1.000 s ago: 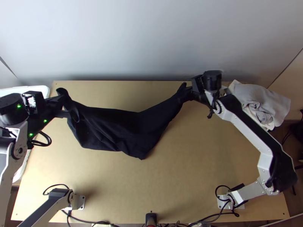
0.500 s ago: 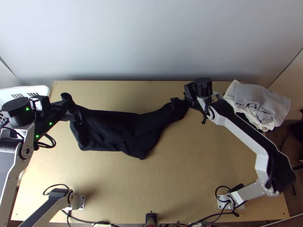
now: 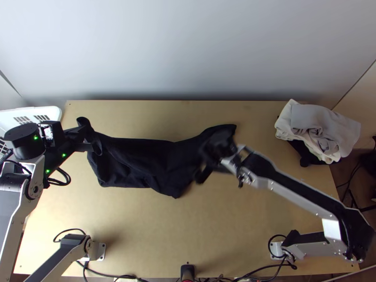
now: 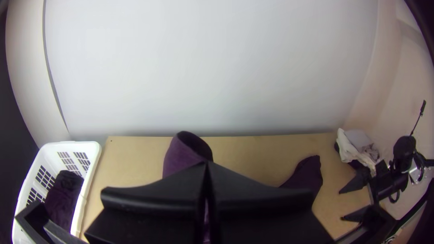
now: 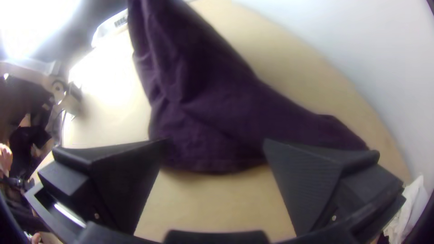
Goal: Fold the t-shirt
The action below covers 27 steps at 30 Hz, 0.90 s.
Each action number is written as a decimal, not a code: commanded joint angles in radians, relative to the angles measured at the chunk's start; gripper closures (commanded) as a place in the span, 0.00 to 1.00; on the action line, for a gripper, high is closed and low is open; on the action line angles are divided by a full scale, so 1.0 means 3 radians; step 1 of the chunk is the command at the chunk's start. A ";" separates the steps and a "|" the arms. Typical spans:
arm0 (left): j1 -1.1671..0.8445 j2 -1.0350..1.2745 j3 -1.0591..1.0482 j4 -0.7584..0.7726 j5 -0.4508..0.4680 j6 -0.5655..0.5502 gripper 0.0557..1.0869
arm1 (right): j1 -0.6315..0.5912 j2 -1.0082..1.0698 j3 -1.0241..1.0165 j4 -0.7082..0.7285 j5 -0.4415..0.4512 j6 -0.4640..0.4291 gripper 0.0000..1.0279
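I expect the dark t-shirt [image 3: 162,162] to stretch tight between my grippers and sag open below when I lift it, because it lies in limp folds [image 3: 129,165].
The dark t-shirt [image 3: 145,157] stretches across the table's left and middle, its left end lifted and its right end lying near the back. My left gripper [image 3: 88,141] holds that left end; in the left wrist view the left gripper [image 4: 206,167] is shut on the shirt [image 4: 181,156], which loops up behind the fingers. Over the shirt's right part is my right gripper [image 3: 199,162], blurred. In the right wrist view the right gripper [image 5: 214,149] stands wide open, the shirt [image 5: 217,113] lying beyond and between its fingers, not held.
A pile of white and grey cloths [image 3: 319,127] with something black under it lies at the table's back right corner. At the far left stands a white basket [image 3: 51,113], with dark cloth [image 4: 63,199] inside. Cables run along the near edge.
My right gripper has let go of the shirt's right end and moved left and toward the near edge. That end has dropped onto the table. The left gripper has moved slightly lower.
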<state>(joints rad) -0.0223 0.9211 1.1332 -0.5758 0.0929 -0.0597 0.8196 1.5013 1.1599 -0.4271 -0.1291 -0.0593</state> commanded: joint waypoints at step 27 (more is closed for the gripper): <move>0.0013 -0.0181 -0.0188 -0.0013 0.0002 -0.0092 0.96 | 0.0811 0.0983 0.0091 0.0242 -0.0020 -0.0032 0.07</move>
<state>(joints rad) -0.0185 0.8719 1.0836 -0.5804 0.0933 -0.0864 1.0840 1.7306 1.1580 -0.3664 -0.1360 -0.0776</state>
